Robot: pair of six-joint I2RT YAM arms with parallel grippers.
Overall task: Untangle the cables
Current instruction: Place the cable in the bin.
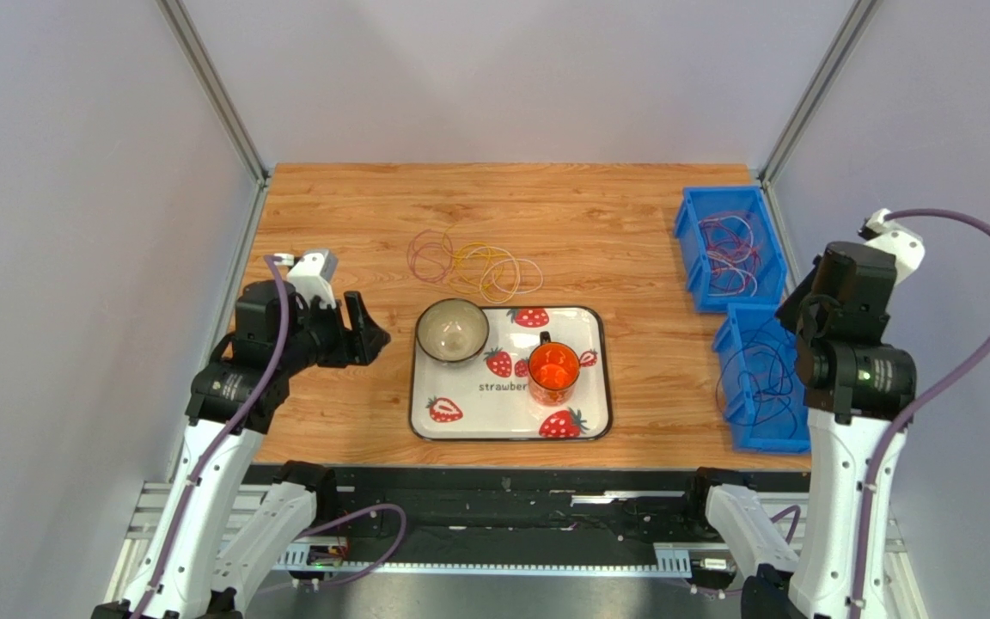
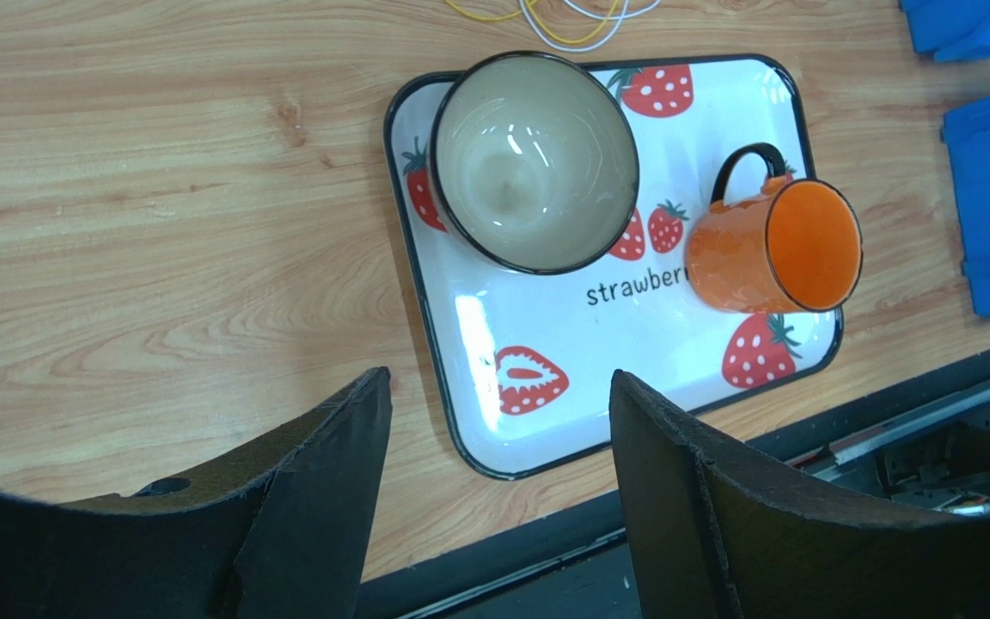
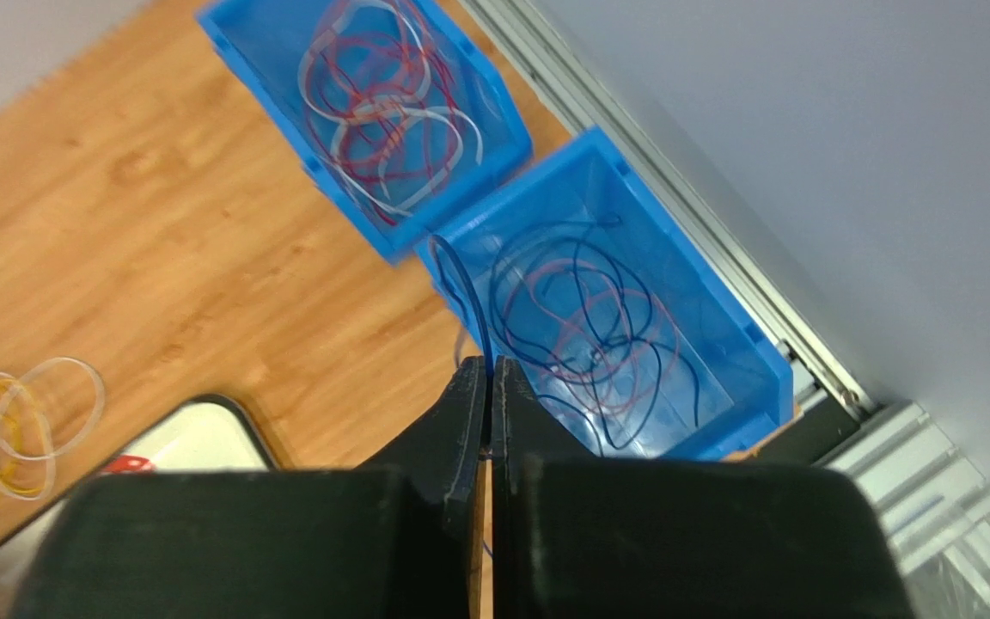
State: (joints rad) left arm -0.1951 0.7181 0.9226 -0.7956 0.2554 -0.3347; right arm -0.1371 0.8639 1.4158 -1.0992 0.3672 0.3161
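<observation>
A loop of the dark blue cable is hanging over the near bin's rim, so the robot's right gripper needs to lower the cable inside the bin before it opens.
A tangle of purple, yellow and white cable loops lies on the wooden table behind the tray; its edge shows in the left wrist view and in the right wrist view. More cables lie in two blue bins, the far one and the near one. My left gripper is open and empty, high over the table left of the tray. My right gripper is shut on a thin dark blue cable that runs up from its tip over the near bin's rim. It hovers beside that bin.
A white strawberry tray holds a grey bowl and an orange mug standing upright. The two blue bins stand along the table's right edge. Grey walls enclose the table.
</observation>
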